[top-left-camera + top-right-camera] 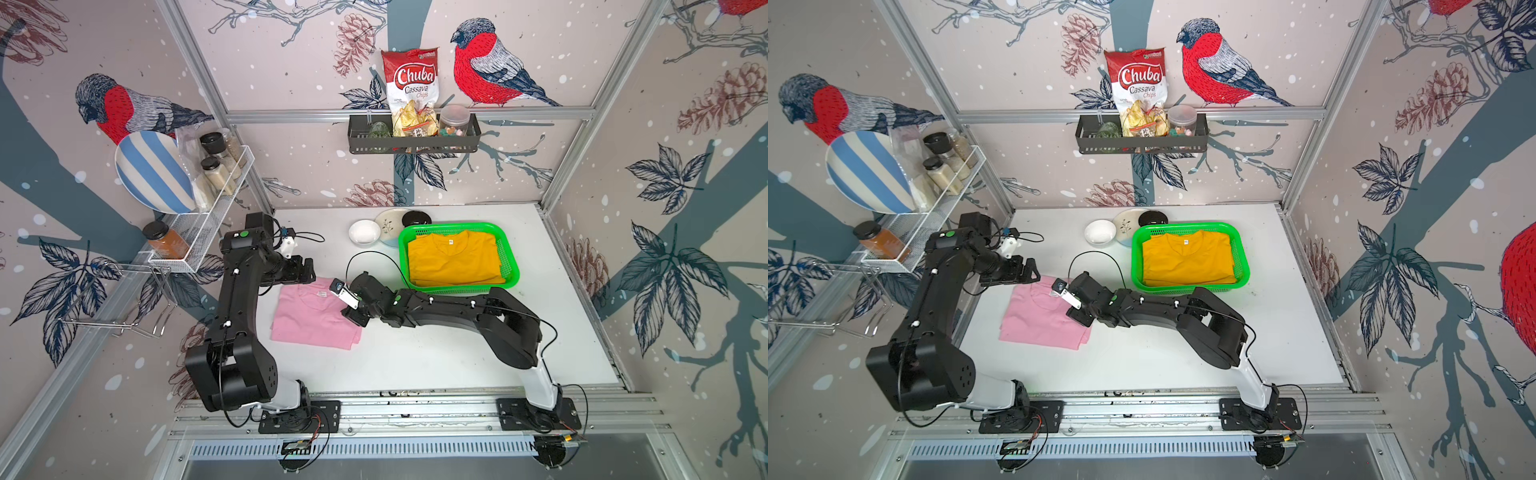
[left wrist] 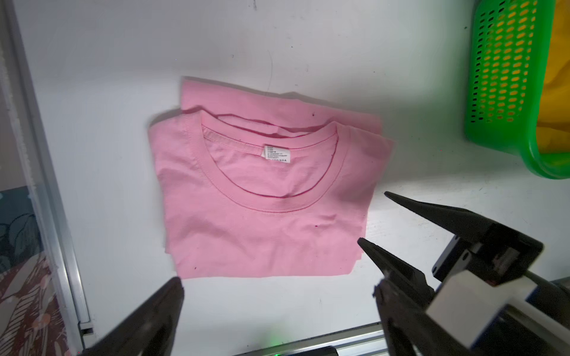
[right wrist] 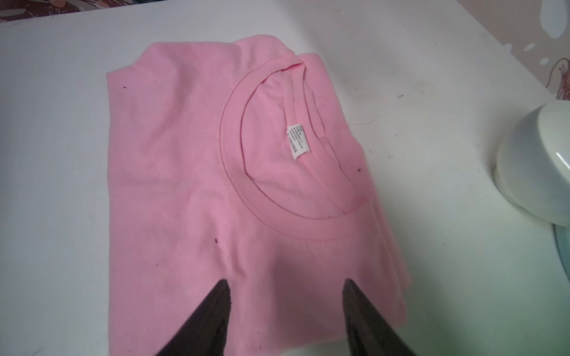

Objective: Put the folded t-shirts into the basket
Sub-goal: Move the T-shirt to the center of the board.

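Observation:
I should slide the pink t-shirt clear before I grip its shoulders [image 2: 172,137], because it lies close to the side [image 1: 986,316] and leaves my left gripper little room.
A light pink folded t-shirt [image 1: 307,324] [image 2: 262,200] lies flat on the white table, neck label up. My right gripper [image 3: 287,282] [image 1: 350,318] hovers above its edge nearest the basket, jaws apart, both fingertips [image 3: 225,285] clear of the cloth. My left gripper [image 2: 277,283] [image 1: 307,269] hovers open high above the shirt, holding nothing. A mustard yellow folded t-shirt [image 1: 453,259] [image 1: 1187,262] lies inside the bright green basket [image 1: 514,266] [image 2: 499,77] at the back right. No dark red t-shirt is in sight.
A white bowl [image 1: 364,237] [image 3: 536,172], a patterned plate [image 1: 388,222] and a black dish [image 1: 417,218] sit behind the basket's left corner. A white wire rack [image 1: 208,224] with jars hangs on the left wall, a black shelf [image 1: 413,143] on the back wall.

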Controlling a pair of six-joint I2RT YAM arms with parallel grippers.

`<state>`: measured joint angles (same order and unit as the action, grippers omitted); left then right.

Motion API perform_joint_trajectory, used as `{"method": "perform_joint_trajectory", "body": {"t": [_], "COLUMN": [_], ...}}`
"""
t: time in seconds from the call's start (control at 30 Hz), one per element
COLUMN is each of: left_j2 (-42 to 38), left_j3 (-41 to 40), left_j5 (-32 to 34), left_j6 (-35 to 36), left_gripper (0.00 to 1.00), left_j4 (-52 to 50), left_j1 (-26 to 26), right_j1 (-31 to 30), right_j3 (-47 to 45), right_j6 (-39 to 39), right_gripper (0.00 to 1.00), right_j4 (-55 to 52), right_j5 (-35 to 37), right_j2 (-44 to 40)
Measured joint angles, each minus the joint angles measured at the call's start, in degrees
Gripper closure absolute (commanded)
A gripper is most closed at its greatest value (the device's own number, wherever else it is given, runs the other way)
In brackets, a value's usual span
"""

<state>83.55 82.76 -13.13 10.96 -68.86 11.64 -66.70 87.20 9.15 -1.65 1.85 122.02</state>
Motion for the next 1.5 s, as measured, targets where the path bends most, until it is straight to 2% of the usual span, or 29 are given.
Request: {"method": "perform_joint_trajectory", "body": {"t": [0.33, 0.6, 0.67, 0.77, 0.83, 0.87, 0.9, 1.07, 1.2, 1.33, 1.5], "left_j2": [0.48, 1.03, 0.72, -1.44, -4.00, -5.22, -6.54, -4.68, -1.42, 0.31, 1.27], "left_j3": [2.03, 1.57, 0.35, -3.63, -7.08, -8.76, -10.71, -10.97, -11.19, -11.30, -11.45], "left_j5": [4.00, -2.80, -5.29, -9.86, -12.81, -14.29, -16.35, -22.40, -23.06, -22.43, -20.81], "left_j6": [2.80, 8.37, 11.10, 17.99, 23.21, 26.08, 30.86, 50.47, 65.26, 73.81, 79.82], "left_gripper": [0.04, 0.04, 0.05, 0.06, 0.05, 0.05, 0.04, 0.04, 0.04, 0.04, 0.05], "left_j4": [3.39, 7.65, 9.16, 11.56, 13.92, 14.78, 15.56, 14.45, 11.23, 9.16, 7.23], "left_j1": [0.50, 0.50, 0.50, -0.20, -1.05, -1.42, -1.77, -2.23, -2.38, -1.70, 0.90], "right_j1": [0.33, -3.13, -3.45, -3.39, -3.06, -2.86, -2.54, -1.11, 2.49, 5.75, 9.14], "right_j3": [-2.97, -12.37, -15.89, -21.49, -24.04, -24.94, -26.05, -28.00, -23.37, -17.00, -8.52], "right_j6": [3.76, 8.52, 9.66, 10.40, 10.36, 10.32, 10.10, 8.66, 8.68, 9.42, 11.93], "right_gripper": [0.59, 0.61, 0.55, 0.45, 0.32, 0.21, 0.02, 0.00, 0.00, 0.00, 0.03], "right_j4": [-1.38, -3.48, -5.46, -9.20, -11.58, -12.63, -13.18, -11.89, -12.96, -14.25, -19.04], "right_j5": [-7.50, -11.96, -13.27, -14.21, -14.43, -14.86, -15.41, -15.26, -13.27, -12.52, -14.23], "right_j2": [3.96, -3.08, -6.27, -11.85, -15.28, -17.00, -19.45, -25.97, -23.82, -18.71, -10.43]}}
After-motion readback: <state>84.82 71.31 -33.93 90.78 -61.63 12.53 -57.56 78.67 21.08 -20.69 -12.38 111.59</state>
